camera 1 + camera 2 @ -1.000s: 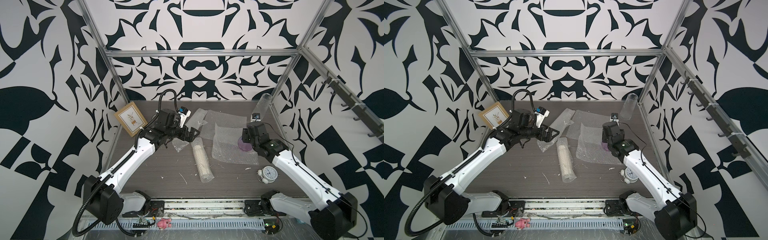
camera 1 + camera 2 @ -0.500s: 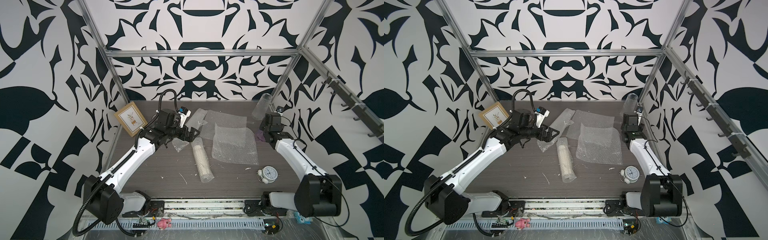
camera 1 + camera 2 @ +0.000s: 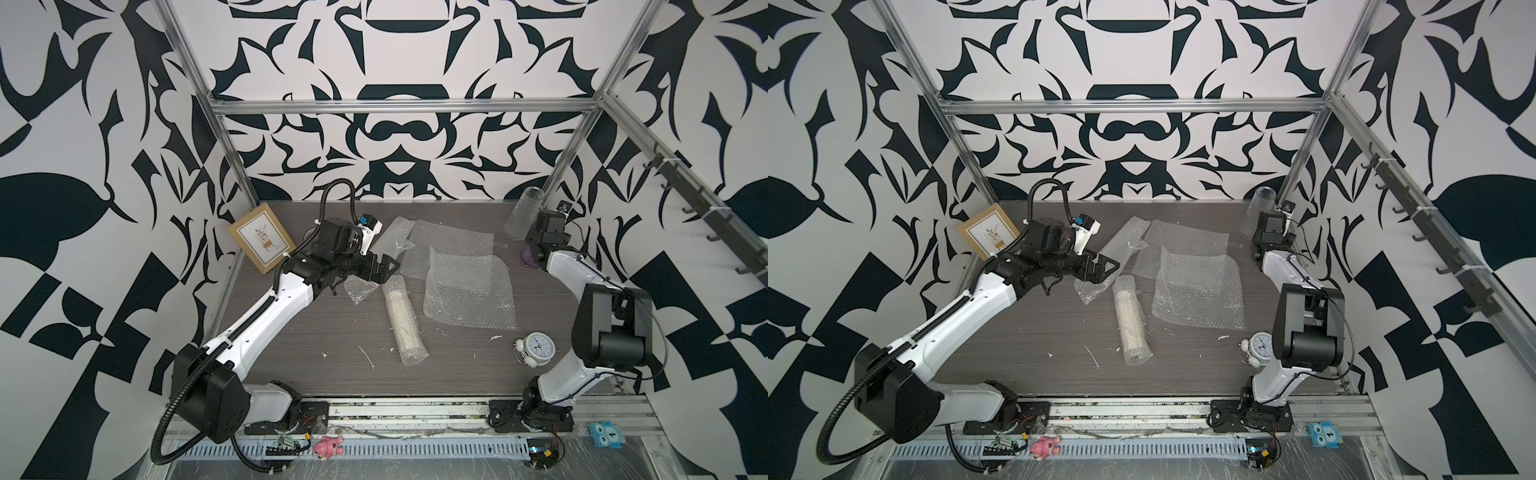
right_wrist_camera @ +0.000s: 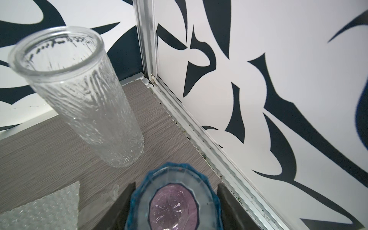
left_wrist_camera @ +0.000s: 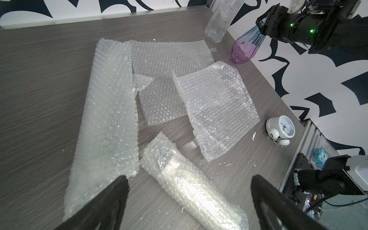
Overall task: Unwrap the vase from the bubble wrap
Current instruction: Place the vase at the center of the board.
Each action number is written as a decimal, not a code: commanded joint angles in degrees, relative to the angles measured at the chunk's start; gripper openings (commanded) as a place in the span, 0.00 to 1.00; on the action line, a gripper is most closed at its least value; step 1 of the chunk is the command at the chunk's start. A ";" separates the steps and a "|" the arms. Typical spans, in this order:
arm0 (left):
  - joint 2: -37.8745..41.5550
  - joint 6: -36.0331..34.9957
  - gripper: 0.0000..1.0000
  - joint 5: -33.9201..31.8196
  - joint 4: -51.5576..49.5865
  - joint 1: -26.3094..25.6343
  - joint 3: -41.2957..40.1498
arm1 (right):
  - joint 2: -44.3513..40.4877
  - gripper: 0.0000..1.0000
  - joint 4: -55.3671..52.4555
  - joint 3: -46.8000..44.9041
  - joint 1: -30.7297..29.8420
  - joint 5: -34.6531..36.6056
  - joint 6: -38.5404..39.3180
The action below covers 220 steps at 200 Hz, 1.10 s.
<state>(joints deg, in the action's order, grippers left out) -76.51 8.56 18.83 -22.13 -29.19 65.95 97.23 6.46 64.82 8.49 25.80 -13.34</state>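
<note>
My right gripper keeps lowering the vase's purple base (image 3: pixel 528 256) until it rests flat and then lets go, because the base faces down over free tabletop (image 3: pixel 532 263) beside the ribbed vase.
A bubble wrap roll (image 3: pixel 402 320) (image 3: pixel 1131 320) with a whitish cylinder inside lies mid-table. My left gripper (image 3: pixel 384 268) (image 5: pixel 189 179) hovers open over its far end, touching nothing. Loose bubble wrap sheets (image 3: pixel 467 291) (image 5: pixel 215 103) lie beside the roll, with a long strip (image 5: pixel 107 119) among them. In the back right corner my right gripper (image 3: pixel 534 249) (image 4: pixel 176 185) is shut on the rim of a blue and purple glass vase (image 5: pixel 245 49) (image 4: pixel 173 209). That vase is upright, its purple base low by the table.
A tall clear ribbed glass vase (image 3: pixel 521 214) (image 4: pixel 89 111) stands right beside the held vase, close to the corner post and right wall. A white alarm clock (image 3: pixel 536 349) sits front right. A framed picture (image 3: pixel 262 237) leans at the back left.
My right arm has swung from the bubble wrap sheet at mid-right to the back right corner, carrying the blue and purple vase. The left arm has not moved.
</note>
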 commanded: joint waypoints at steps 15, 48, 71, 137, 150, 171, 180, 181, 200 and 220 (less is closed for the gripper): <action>-0.48 -0.53 0.99 -0.26 -0.34 0.45 -0.21 | 1.89 0.39 8.15 5.39 0.74 -0.55 1.97; -0.79 -0.49 0.99 -0.20 -0.22 0.63 -0.12 | 4.48 0.39 8.92 6.85 1.45 0.14 1.97; -0.83 -0.54 0.99 -0.20 -0.20 0.71 -0.12 | 5.73 0.40 8.44 8.11 2.05 -0.57 1.83; -1.32 -0.55 0.99 0.02 -0.32 0.98 0.05 | 7.19 0.54 5.89 10.21 2.23 -1.72 2.57; -1.28 -0.50 0.99 0.24 -0.24 1.03 0.12 | 7.10 0.60 5.29 10.24 2.19 -2.08 3.17; -1.37 -0.57 0.99 0.42 -0.36 1.06 0.10 | 6.75 0.66 3.87 10.93 2.23 -1.84 3.33; -1.29 -0.66 0.99 0.42 -0.30 1.06 0.14 | 6.39 0.69 3.26 11.29 2.19 -1.73 3.27; -1.32 -0.65 0.99 0.42 -0.38 1.06 0.14 | 6.35 0.70 3.24 11.34 2.21 -1.81 3.25; -1.14 -0.65 0.99 0.33 -0.45 1.06 0.18 | 5.65 0.74 2.43 12.03 2.24 -3.70 3.43; -1.14 -0.65 0.99 0.34 -0.45 1.06 0.14 | 4.64 0.78 1.38 12.63 2.23 -4.39 2.59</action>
<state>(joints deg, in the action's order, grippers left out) -77.38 8.51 18.68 -22.13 -28.45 65.95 105.97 8.27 74.59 10.52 22.57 -10.39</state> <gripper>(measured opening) 0.993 0.764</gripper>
